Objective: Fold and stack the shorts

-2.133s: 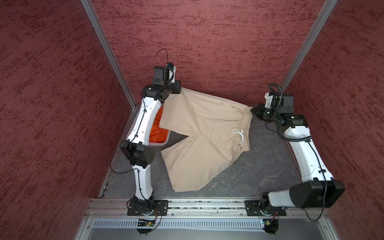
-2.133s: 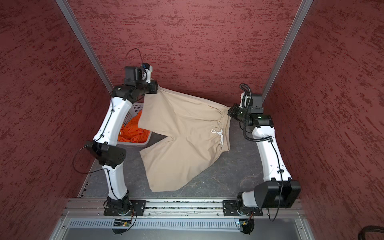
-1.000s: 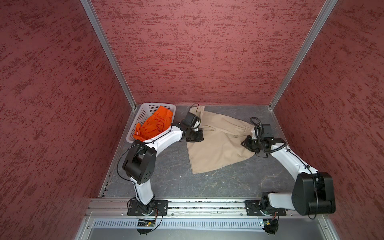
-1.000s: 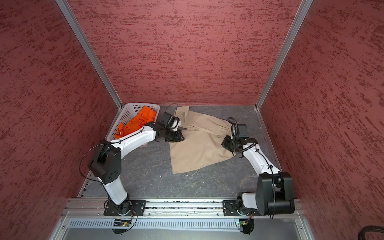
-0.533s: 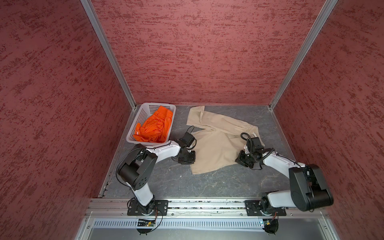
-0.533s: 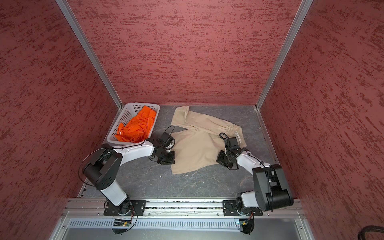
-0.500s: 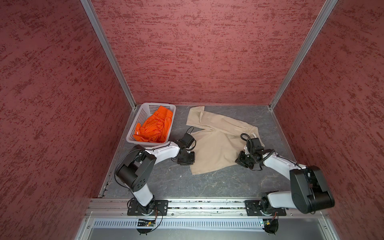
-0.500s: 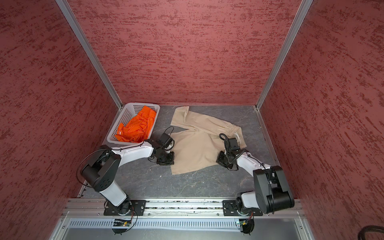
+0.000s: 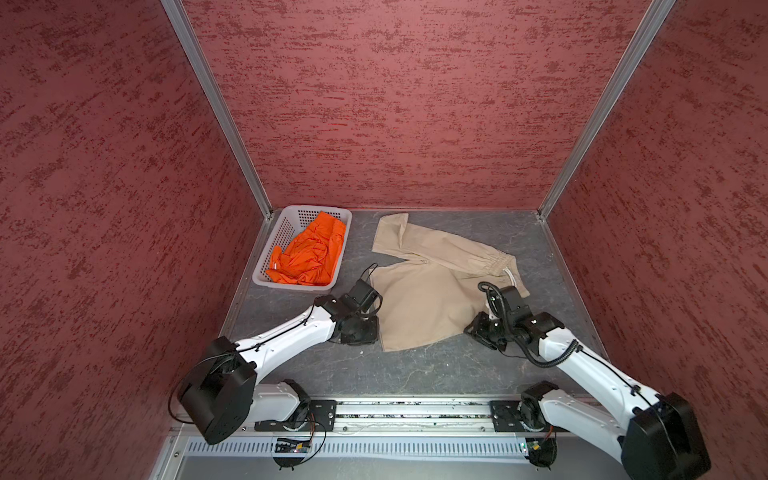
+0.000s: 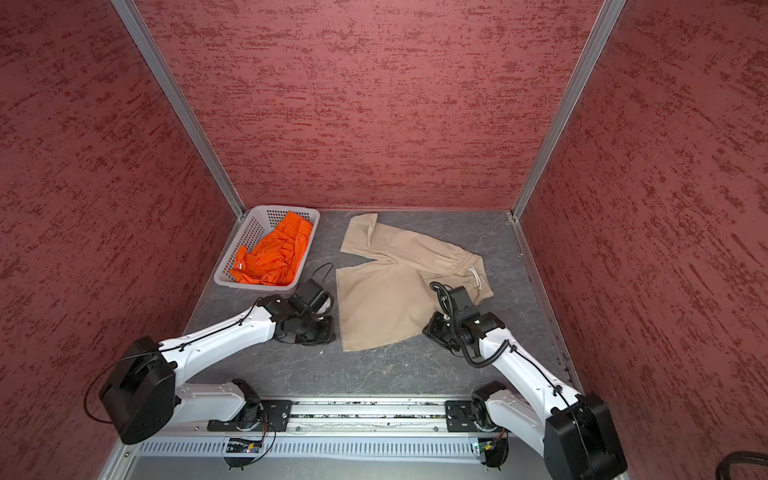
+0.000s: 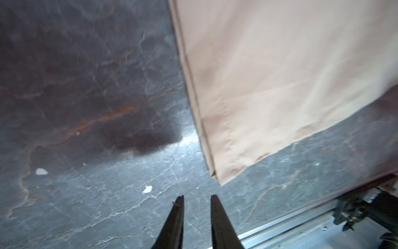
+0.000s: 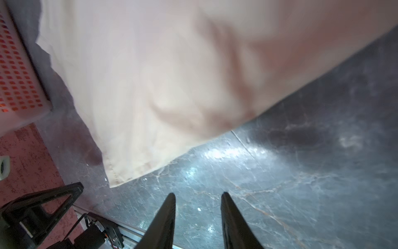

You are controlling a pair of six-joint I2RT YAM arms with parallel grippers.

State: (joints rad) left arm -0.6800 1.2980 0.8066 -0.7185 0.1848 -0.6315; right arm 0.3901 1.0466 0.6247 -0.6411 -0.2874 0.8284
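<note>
My left gripper should open the beige shorts' far hem (image 9: 392, 232), because it lies turned over, but I should first pull the shorts toward the front rail (image 9: 412, 402).
The beige shorts (image 9: 428, 299) (image 10: 386, 299) lie spread on the dark table in both top views, with the gathered waist (image 9: 494, 262) at the right and one leg's hem turned over at the back. The orange shorts (image 9: 309, 253) (image 10: 274, 253) sit crumpled in the basket. My left gripper (image 9: 362, 332) (image 11: 197, 197) stands just off the beige shorts' near left corner (image 11: 217, 170), open a little, with nothing between its fingers. My right gripper (image 9: 482, 332) (image 12: 198, 195) stands off the near right edge (image 12: 161, 75), open and holding nothing.
The white perforated basket (image 9: 291, 286) (image 10: 254, 284) stands at the back left against the wall. Red walls close in three sides. A metal rail (image 9: 399, 409) runs along the table's front edge. Small white scraps (image 11: 147, 189) lie on the table near my left fingers.
The beige shorts, already spread on the table a second ago, have hardly moved since. Both grippers have since let go of the near edge, and the right jaws have widened.
</note>
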